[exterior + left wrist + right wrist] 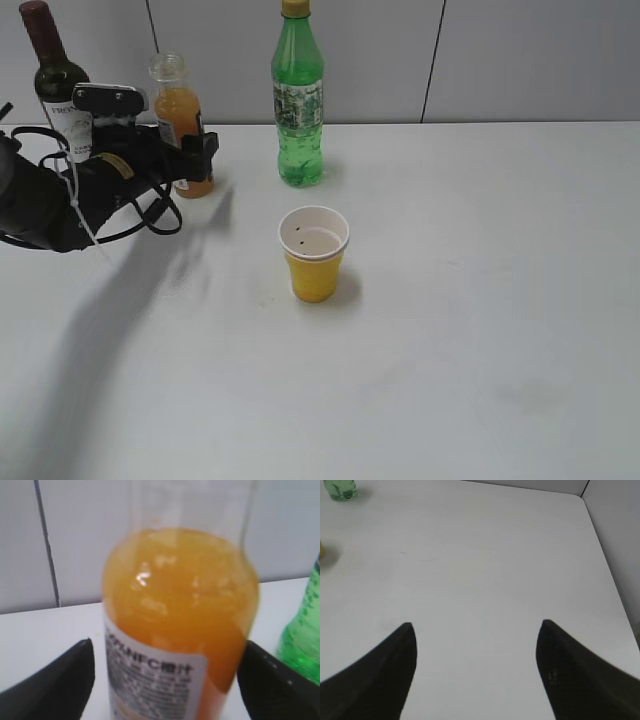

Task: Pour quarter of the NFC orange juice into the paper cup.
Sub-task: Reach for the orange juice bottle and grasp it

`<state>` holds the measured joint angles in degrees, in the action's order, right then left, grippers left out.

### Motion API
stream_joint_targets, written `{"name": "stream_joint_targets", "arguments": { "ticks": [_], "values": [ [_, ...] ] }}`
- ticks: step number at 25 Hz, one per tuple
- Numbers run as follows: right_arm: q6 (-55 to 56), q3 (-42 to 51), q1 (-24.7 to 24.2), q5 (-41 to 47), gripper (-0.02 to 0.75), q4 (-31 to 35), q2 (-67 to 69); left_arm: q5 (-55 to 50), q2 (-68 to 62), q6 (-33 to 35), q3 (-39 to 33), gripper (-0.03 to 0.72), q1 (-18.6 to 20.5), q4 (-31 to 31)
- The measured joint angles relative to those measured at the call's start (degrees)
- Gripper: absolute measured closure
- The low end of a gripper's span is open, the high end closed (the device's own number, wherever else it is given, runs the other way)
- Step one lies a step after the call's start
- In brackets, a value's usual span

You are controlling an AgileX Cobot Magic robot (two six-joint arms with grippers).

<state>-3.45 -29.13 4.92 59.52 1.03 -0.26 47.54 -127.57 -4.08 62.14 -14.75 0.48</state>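
A clear, open rim (168,61) tops the bottle, so I expect the NFC orange juice (178,112) to stream straight out when I tip it over the paper cup.
The NFC orange juice (178,112) stands upright at the back left of the white table, a small clear bottle with orange liquid. In the left wrist view it (180,595) fills the frame, its label facing me. My left gripper (196,160) is open with its black fingers (165,647) on either side of the bottle's lower body; a gap shows on the left side. The paper cup (314,255), yellow with a white rim, stands upright mid-table, apart from both grippers. My right gripper (475,625) is open and empty over bare table.
A dark wine bottle (55,80) stands just left of the juice, behind my left arm. A tall green bottle (298,100) stands at the back centre; its base shows in the right wrist view (340,489). A grey wall runs behind the table.
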Motion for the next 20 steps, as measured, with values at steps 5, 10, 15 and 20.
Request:
{"name": "stream_joint_targets", "arguments": {
  "ticks": [5,10,15,20],
  "values": [
    [0.0,0.0,0.0,0.0,0.146,0.0,0.0,-2.47,-3.27,0.0,4.51,0.031,0.88,0.26],
    [0.0,0.0,0.0,0.0,0.146,0.0,0.0,-3.51,-5.32,0.0,7.99,0.046,0.88,1.35],
    [0.0,0.0,0.0,0.0,0.146,0.0,0.0,-3.64,-6.86,0.0,9.09,0.081,0.88,1.7],
    [0.0,0.0,0.0,0.0,0.146,0.0,0.0,-3.81,-7.17,0.05,9.09,0.165,0.88,2.07]
  ]
}}
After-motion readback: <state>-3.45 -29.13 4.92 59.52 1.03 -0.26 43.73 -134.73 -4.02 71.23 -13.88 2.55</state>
